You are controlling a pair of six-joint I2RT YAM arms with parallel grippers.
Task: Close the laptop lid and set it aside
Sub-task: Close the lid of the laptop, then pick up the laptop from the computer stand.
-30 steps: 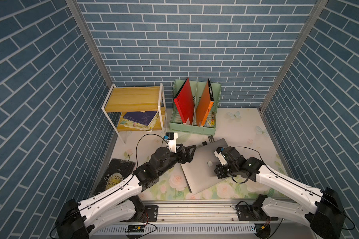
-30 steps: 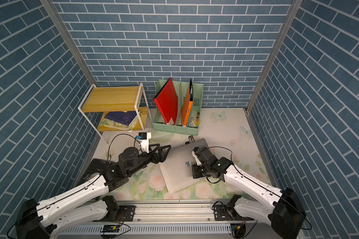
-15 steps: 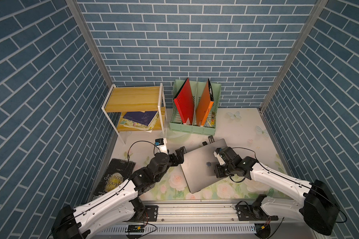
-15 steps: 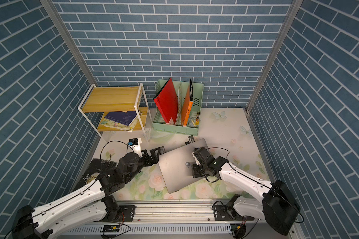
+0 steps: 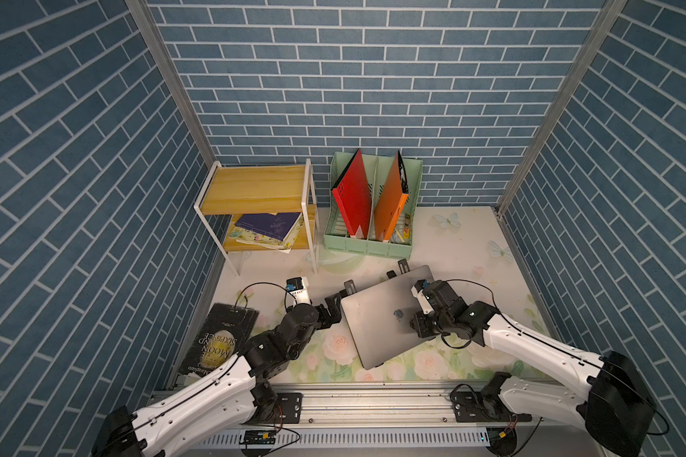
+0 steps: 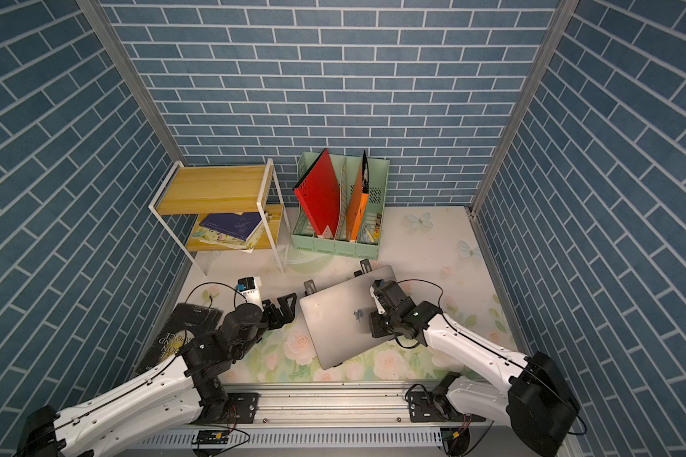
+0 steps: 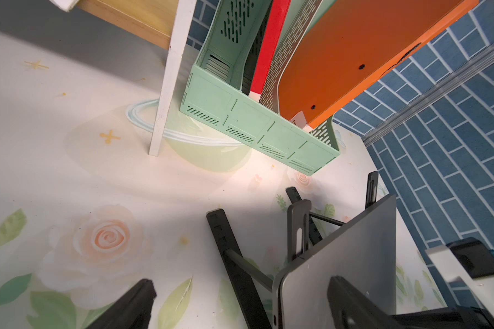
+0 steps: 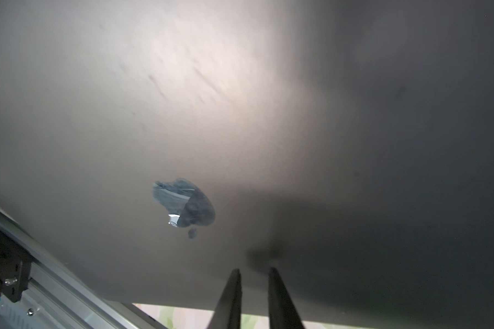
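I should back my right gripper away first, as it blocks the closed lid (image 5: pixel 405 310) from above, and then lift the laptop with my left gripper by its side edge (image 5: pixel 352 332) onto the shelf.
The laptop (image 5: pixel 377 320) (image 6: pixel 333 324) lies closed and tilted on a black folding stand. Its grey lid (image 8: pixel 183 114) faces up with the apple logo showing. My right gripper (image 5: pixel 414 327) (image 6: pixel 373 329) (image 8: pixel 253 270) hovers over the lid beside the logo. Its fingers stand a narrow gap apart with nothing between them. My left gripper (image 5: pixel 333 310) (image 6: pixel 286 306) (image 7: pixel 241 284) is wide open at the laptop's left corner. In the left wrist view, one finger (image 7: pixel 342 296) reaches over the lid (image 7: pixel 354 256) and the other sits over the mat.
The stand's black legs (image 7: pixel 231 256) (image 5: pixel 402 266) stick out past the laptop's far edge. A dark moon-cover book (image 5: pixel 218 340) lies at the left wall. A wooden shelf (image 5: pixel 262 190) and a green file organizer (image 5: pixel 373 241) stand at the back.
My right gripper's fingers have parted slightly from shut. My left gripper has drawn back a little from the laptop's left edge. The laptop stays closed on the stand.
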